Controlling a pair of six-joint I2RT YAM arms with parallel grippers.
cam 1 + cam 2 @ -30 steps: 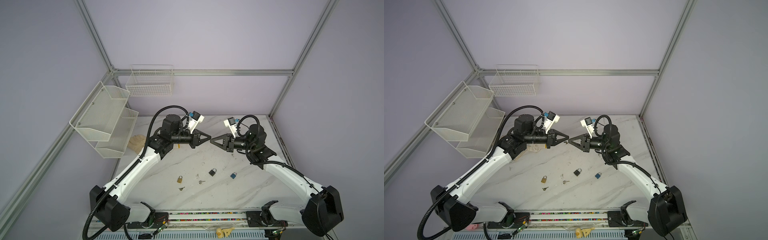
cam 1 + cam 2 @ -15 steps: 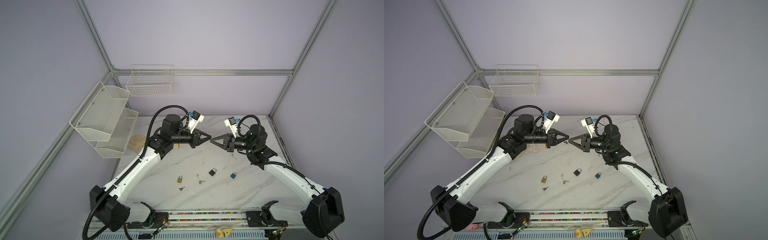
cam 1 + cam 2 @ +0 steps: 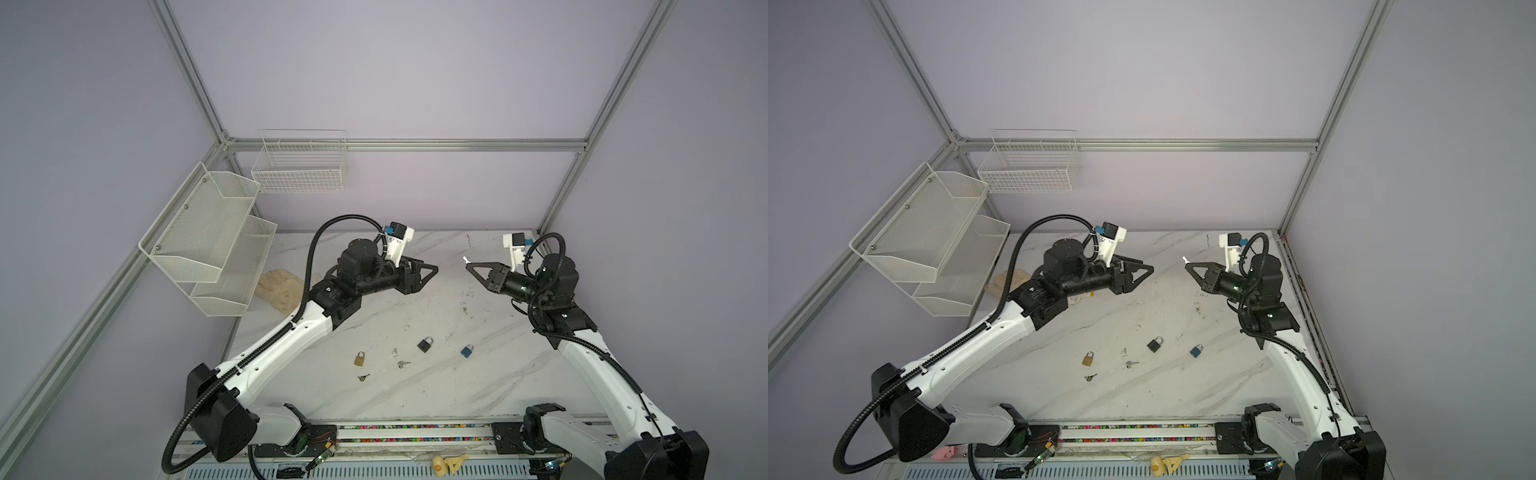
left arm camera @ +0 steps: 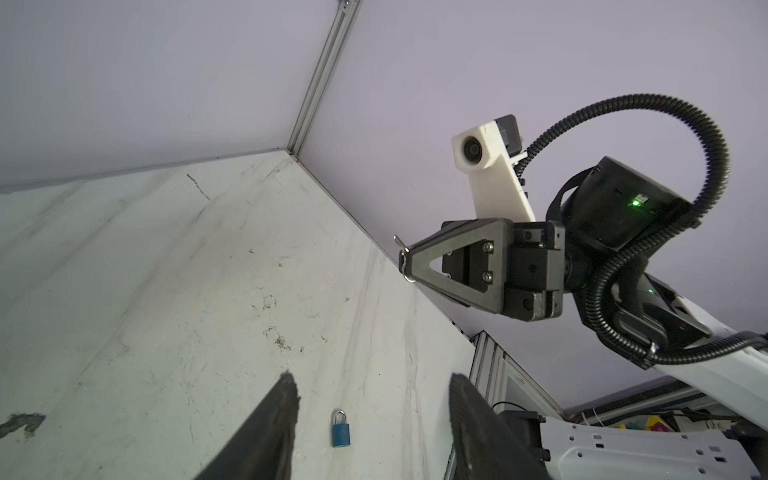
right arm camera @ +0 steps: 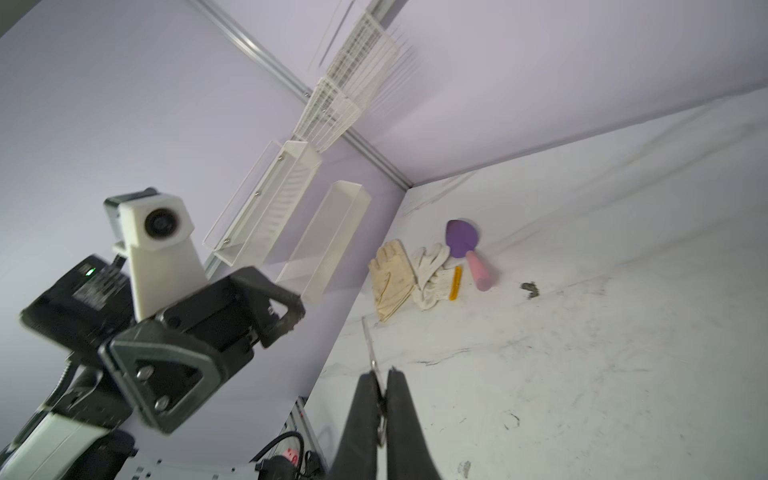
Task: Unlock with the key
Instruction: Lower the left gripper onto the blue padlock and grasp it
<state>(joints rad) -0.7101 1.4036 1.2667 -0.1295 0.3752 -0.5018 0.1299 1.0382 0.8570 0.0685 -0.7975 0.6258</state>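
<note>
The blue padlock's shackle (image 4: pixel 339 416) points straight ahead between the open fingers, so my left gripper carries on moving down until the fingers are on either side of the padlock's body (image 3: pixel 465 353), then close.
My right gripper (image 3: pixel 468 266) is raised over the back of the table and shut on a small silver key (image 3: pixel 466 259). The key's blade sticks out past the fingertips in the right wrist view (image 5: pixel 369 345). Facing it across a gap, my left gripper (image 3: pixel 433 270) is open and holds nothing; the left wrist view shows its jaws wide apart (image 4: pixel 371 380). Three padlocks lie on the marble below: brass (image 3: pixel 360 359), black (image 3: pixel 424 344) and blue (image 3: pixel 467 351). The blue padlock (image 4: pixel 340 430) shows between my left fingers, far beneath them.
Two loose keys (image 3: pixel 363 377) (image 3: pixel 403 364) lie near the brass padlock. Gloves (image 3: pixel 282 286) and a purple trowel (image 5: pixel 465 241) sit at the back left. White mesh shelves (image 3: pixel 208 237) and a wire basket (image 3: pixel 299 166) hang on the walls.
The grippers met tip to tip, both shut. My left gripper has since opened, and my right gripper has drawn back to the right with the key.
</note>
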